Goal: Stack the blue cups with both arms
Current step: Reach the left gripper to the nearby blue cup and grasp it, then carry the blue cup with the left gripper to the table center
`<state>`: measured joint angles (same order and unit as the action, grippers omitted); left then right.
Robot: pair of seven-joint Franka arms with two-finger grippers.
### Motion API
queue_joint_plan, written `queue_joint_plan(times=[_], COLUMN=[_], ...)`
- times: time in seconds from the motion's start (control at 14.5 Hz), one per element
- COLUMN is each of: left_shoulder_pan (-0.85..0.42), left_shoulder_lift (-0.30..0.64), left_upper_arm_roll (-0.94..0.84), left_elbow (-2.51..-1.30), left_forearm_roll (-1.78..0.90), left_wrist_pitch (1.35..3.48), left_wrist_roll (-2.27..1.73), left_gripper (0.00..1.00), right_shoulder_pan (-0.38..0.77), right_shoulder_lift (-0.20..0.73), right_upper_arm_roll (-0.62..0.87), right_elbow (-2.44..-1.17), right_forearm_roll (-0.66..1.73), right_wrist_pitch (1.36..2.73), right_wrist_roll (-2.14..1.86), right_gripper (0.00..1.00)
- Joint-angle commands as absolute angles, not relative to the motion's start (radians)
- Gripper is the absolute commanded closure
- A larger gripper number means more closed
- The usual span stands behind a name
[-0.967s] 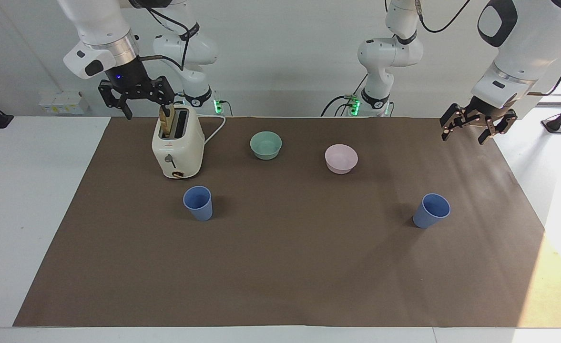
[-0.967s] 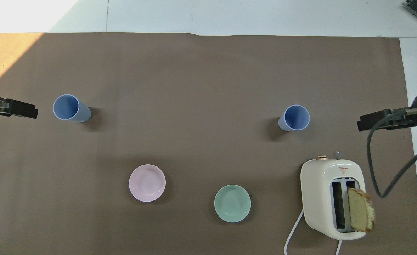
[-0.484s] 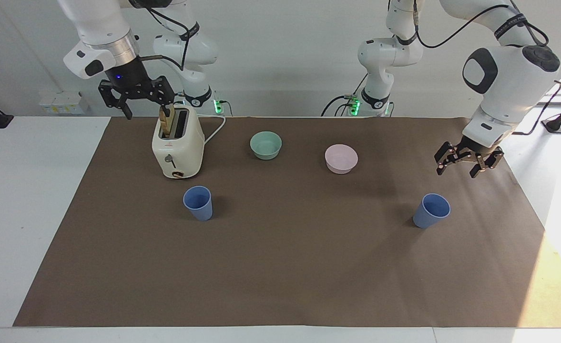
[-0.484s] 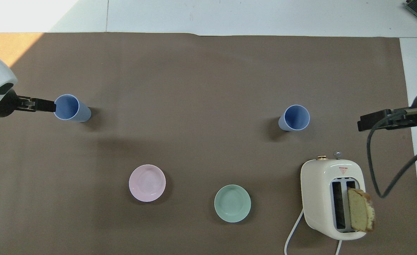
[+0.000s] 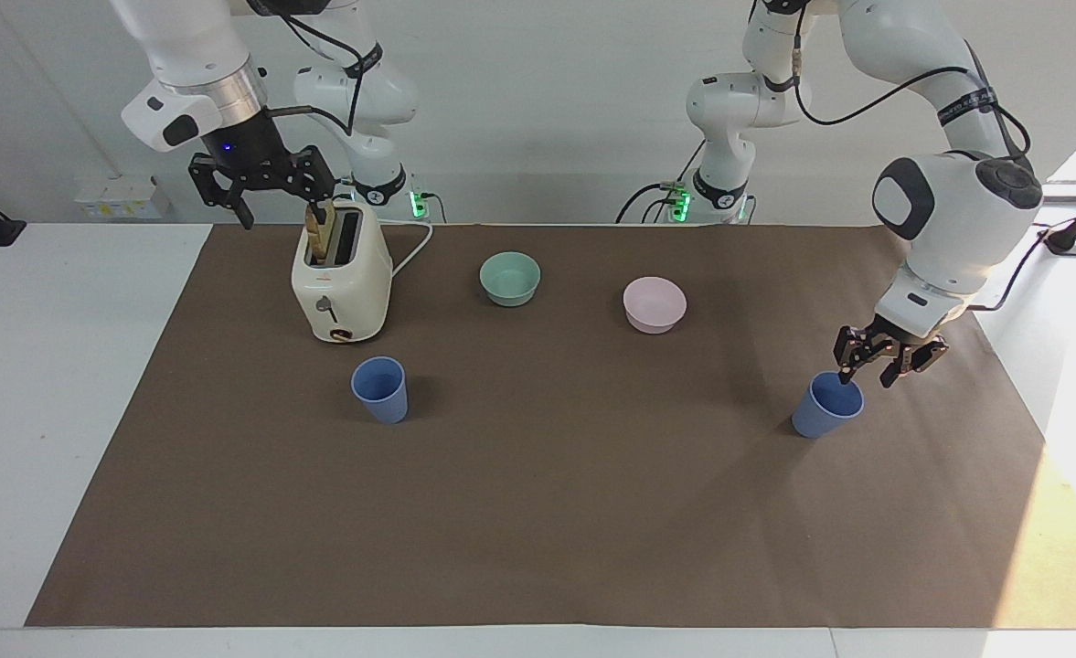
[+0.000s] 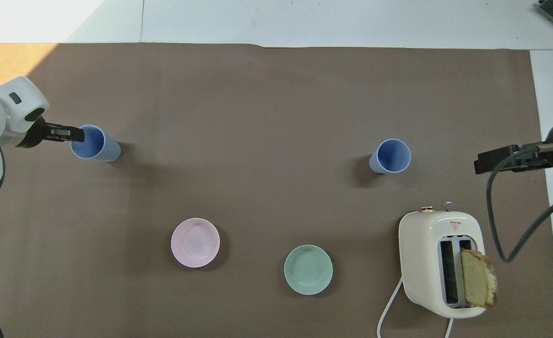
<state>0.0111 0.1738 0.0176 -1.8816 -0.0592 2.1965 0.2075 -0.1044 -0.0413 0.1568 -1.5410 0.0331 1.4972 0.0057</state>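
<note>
I see that both blue cups get narrower toward their base (image 6: 111, 149), so the second blue cup (image 6: 390, 156) will slide deep into the first when I lower it.
One blue cup (image 5: 825, 408) stands upright toward the left arm's end of the table; it also shows in the overhead view (image 6: 97, 143). My left gripper (image 5: 869, 370) is open and low over that cup's rim, on the edge toward the table's end, and in the overhead view (image 6: 75, 135) its tip overlaps the rim. The second blue cup (image 5: 380, 390) stands upright just farther from the robots than the toaster, as the overhead view (image 6: 390, 156) also shows. My right gripper (image 5: 259, 185) is open, empty and waits high off the toaster's outer front corner; it shows at the right edge from overhead.
A cream toaster (image 5: 341, 274) with a bread slice (image 6: 478, 277) in one slot stands toward the right arm's end. A mint-green bowl (image 5: 510, 278) and a pink bowl (image 5: 654, 304) sit nearer to the robots than the cups. A brown mat (image 5: 538, 512) covers the table.
My left arm has come down and moved in from the table's end until its gripper is at the cup's rim. The right arm and both cups have not moved.
</note>
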Motion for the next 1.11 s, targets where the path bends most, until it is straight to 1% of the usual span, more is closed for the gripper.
queue_joint_plan(times=[0.0, 0.07, 0.28, 0.48, 0.62, 0.97, 1.04], left_shoulder_pan=[0.032, 0.038, 0.038, 0.038, 0.038, 0.038, 0.038], left_shoulder_lift=[0.19, 0.207, 0.236, 0.247, 0.247, 0.245, 0.245], left_upper_arm_roll=[0.011, 0.011, 0.011, 0.011, 0.011, 0.011, 0.011], left_elbow=[-1.891, -1.891, -1.893, -1.907, -1.905, -1.907, -1.907], left_forearm_roll=[-0.083, -0.106, -0.121, -0.121, -0.121, -0.121, -0.121], left_wrist_pitch=[2.221, 2.232, 2.264, 2.263, 2.257, 2.249, 2.247], left_wrist_roll=[0.233, 0.233, 0.235, 0.238, 0.238, 0.238, 0.236], left_gripper=[0.63, 0.65, 0.68, 0.67, 0.64, 0.63, 0.71], right_shoulder_pan=[-0.12, -0.12, -0.12, -0.12, -0.12, -0.12, -0.12], right_shoulder_lift=[-0.064, -0.064, -0.064, -0.064, -0.064, -0.064, -0.064], right_upper_arm_roll=[0.16, 0.16, 0.16, 0.16, 0.16, 0.16, 0.16], right_elbow=[-1.569, -1.569, -1.569, -1.569, -1.569, -1.569, -1.569], right_forearm_roll=[0.055, 0.055, 0.055, 0.055, 0.055, 0.055, 0.055], right_wrist_pitch=[1.517, 1.517, 1.517, 1.517, 1.517, 1.517, 1.517], right_wrist_roll=[-0.009, -0.009, -0.009, -0.009, -0.009, -0.009, -0.009], right_gripper=[0.0, 0.0, 0.0, 0.0, 0.0, 0.0, 0.0])
